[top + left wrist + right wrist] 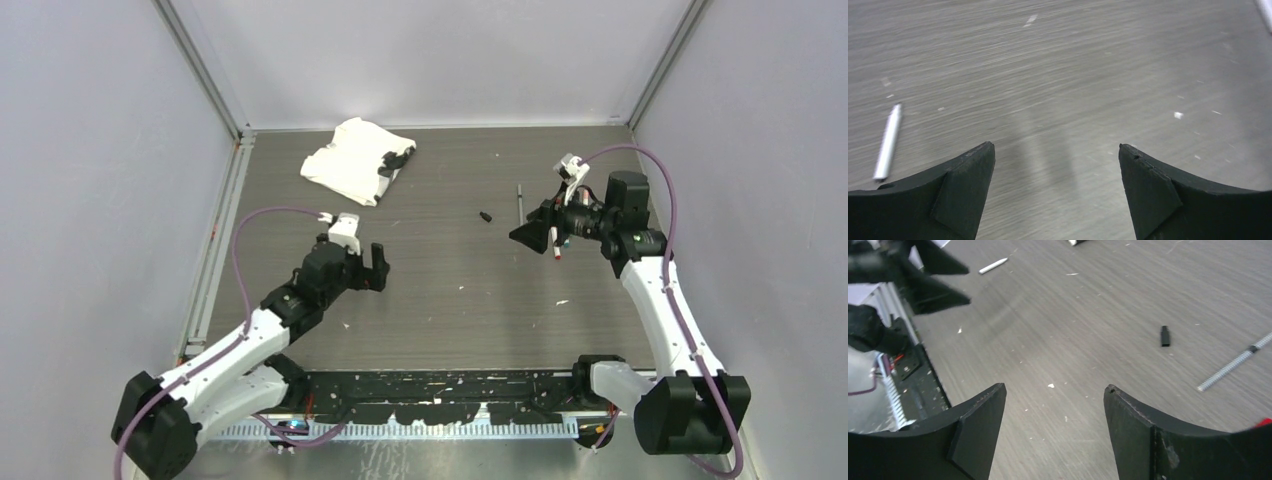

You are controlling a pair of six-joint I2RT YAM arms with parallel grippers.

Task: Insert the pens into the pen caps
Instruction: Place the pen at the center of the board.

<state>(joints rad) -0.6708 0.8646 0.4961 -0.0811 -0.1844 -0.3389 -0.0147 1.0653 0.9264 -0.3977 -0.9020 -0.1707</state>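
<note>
My left gripper should swing back and take the white pen (993, 266) by its rear half (884, 159), since the pen lies past that gripper and far from my right gripper.
My left gripper (372, 268) (1056, 146) hangs open over bare table left of centre, nothing between its jaws. A white pen (888, 142) lies to its left, and another white pen's end (1265, 12) shows at the top right corner. My right gripper (530, 232) (1055, 387) is open and empty at the right. A black pen cap (486, 216) (1165, 336) and a slim silver threaded rod (520, 203) (1235, 362) lie just beyond it. A white pen with a red end (556, 247) shows beside the right fingers. Another white pen (993, 266) lies past the left arm.
A crumpled white cloth (355, 160) with black printed patches lies at the back left. Small white flecks dot the table (450, 320). A black rail (440, 395) runs along the near edge between the arm bases. Walls close in three sides.
</note>
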